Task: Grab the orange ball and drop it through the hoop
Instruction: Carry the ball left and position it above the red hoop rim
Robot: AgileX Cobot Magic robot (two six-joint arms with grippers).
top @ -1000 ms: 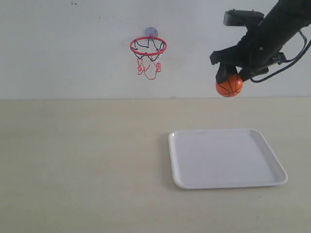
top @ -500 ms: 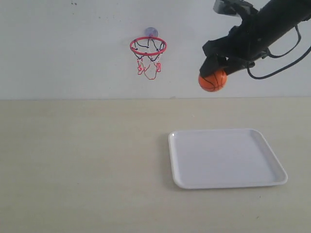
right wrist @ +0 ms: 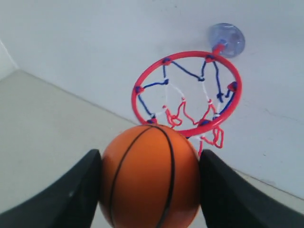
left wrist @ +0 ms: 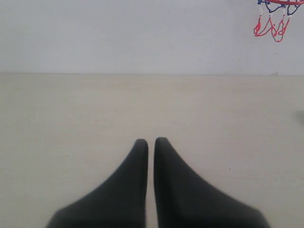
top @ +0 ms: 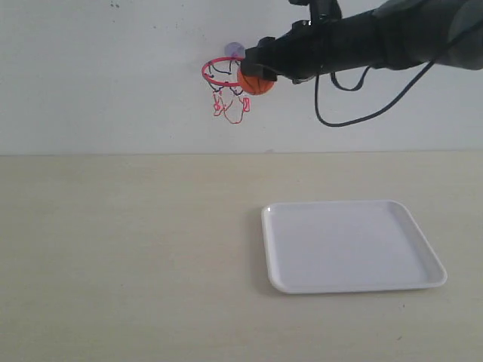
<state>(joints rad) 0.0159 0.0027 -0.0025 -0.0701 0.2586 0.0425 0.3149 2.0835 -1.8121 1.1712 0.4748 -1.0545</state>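
Observation:
My right gripper is holding the orange ball [top: 256, 83] beside the hoop, level with the hoop's red ring, so it should raise the ball above the ring [top: 229, 50] before it drops the ball through.
The orange ball [top: 256, 83] [right wrist: 150, 176] is held high in the air, pressed between the two black fingers of my right gripper [top: 255, 69] [right wrist: 150, 183]. It hangs right at the right side of the hoop [top: 229, 73] [right wrist: 187, 92], whose red ring, string net and suction cup are fixed to the white wall. In the right wrist view the ring lies just beyond the ball. My left gripper [left wrist: 150, 142] is shut with nothing between its fingers, low over the beige table; it does not show in the exterior view.
A white tray [top: 279, 280] lies on the beige table [top: 128, 249] at the right, below and to the right of the hoop. A black cable [top: 355, 117] loops down from the right arm. The white wall stands directly behind the hoop.
My right arm has carried the ball up and to the left, from above the tray's right side to the hoop's rim. The grip on the ball has held.

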